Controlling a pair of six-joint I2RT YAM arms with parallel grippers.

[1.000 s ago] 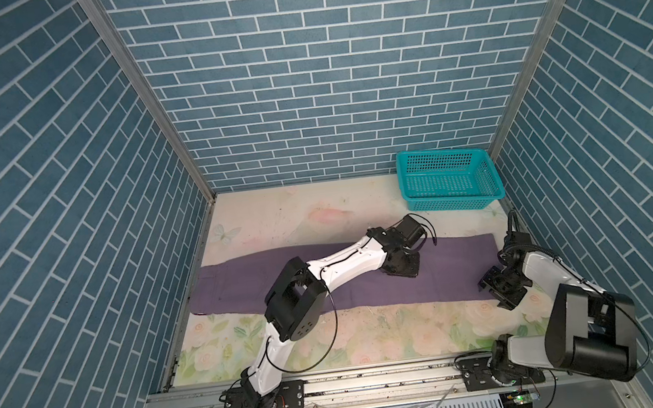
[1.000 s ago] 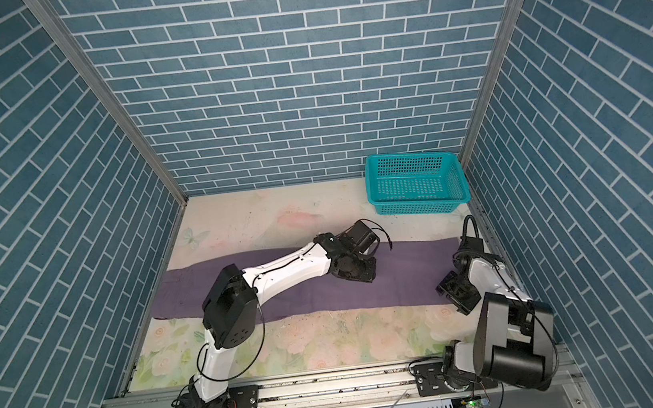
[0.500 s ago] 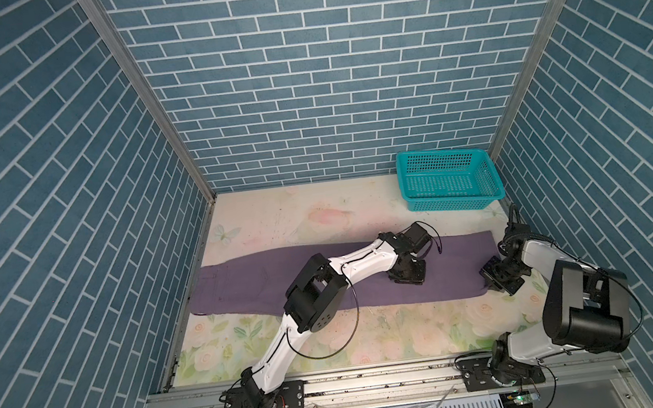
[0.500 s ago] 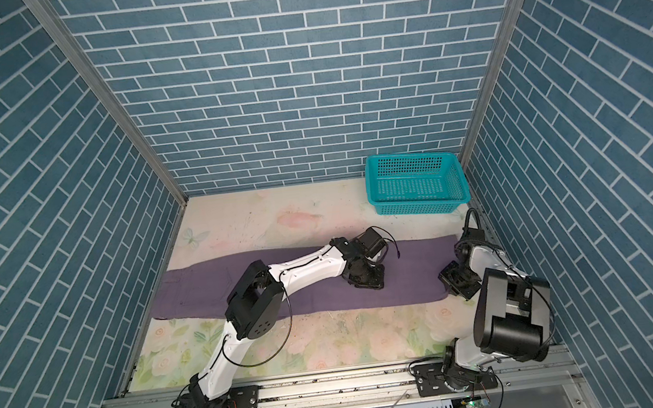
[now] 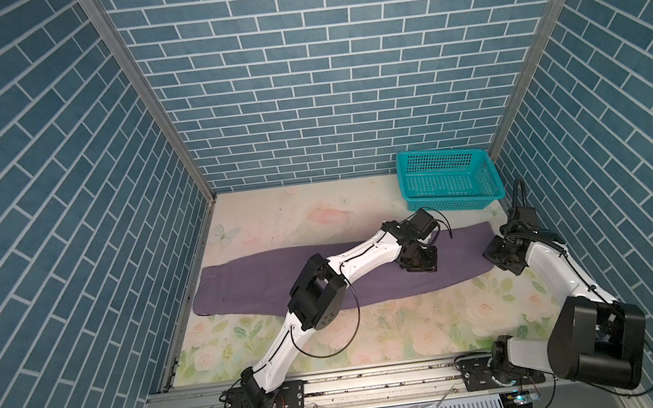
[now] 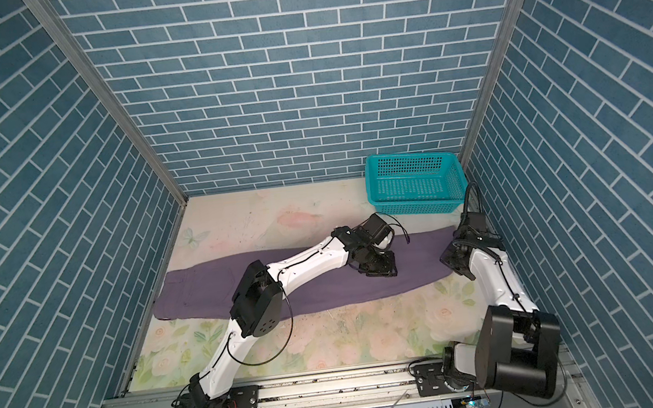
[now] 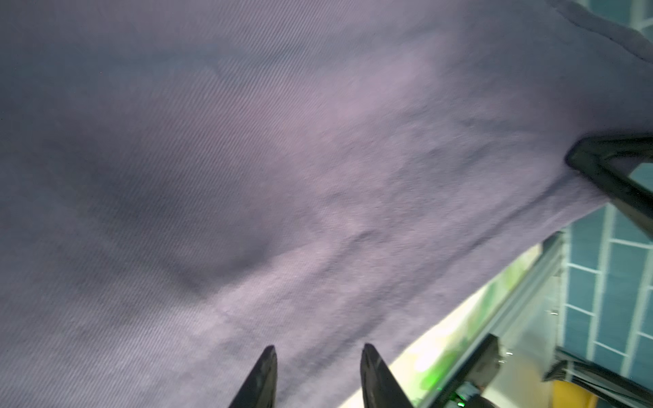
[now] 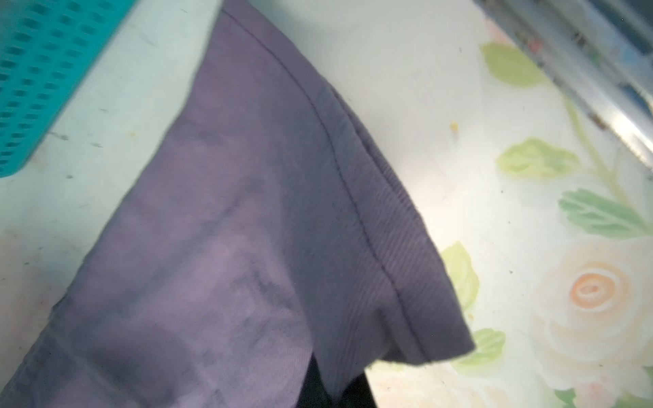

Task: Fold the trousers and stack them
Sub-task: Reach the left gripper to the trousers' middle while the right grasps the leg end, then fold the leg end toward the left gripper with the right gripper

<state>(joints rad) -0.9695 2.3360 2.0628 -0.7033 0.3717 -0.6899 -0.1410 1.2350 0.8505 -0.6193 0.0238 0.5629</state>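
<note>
The legs lie flat and my right gripper has hold of the trouser hems, so I should keep folding the hems toward the waist until they get to the trousers' middle.
The purple trousers lie flat in a long strip across the flowered table, waist at the left, leg hems at the right. My left gripper rests low on the legs right of the middle. In the left wrist view its two fingertips stand apart over smooth fabric, so the left gripper is open. My right gripper is at the right end. In the right wrist view the hem corner runs down between its dark fingers, where the right gripper is shut on it.
A teal mesh basket stands at the back right, just behind the trouser hems, and shows in the right wrist view. Brick-pattern walls close in three sides. A metal rail runs along the front edge.
My right gripper has moved back to the hem end and shut on it. The left gripper has slid to the right along the legs, still open.
</note>
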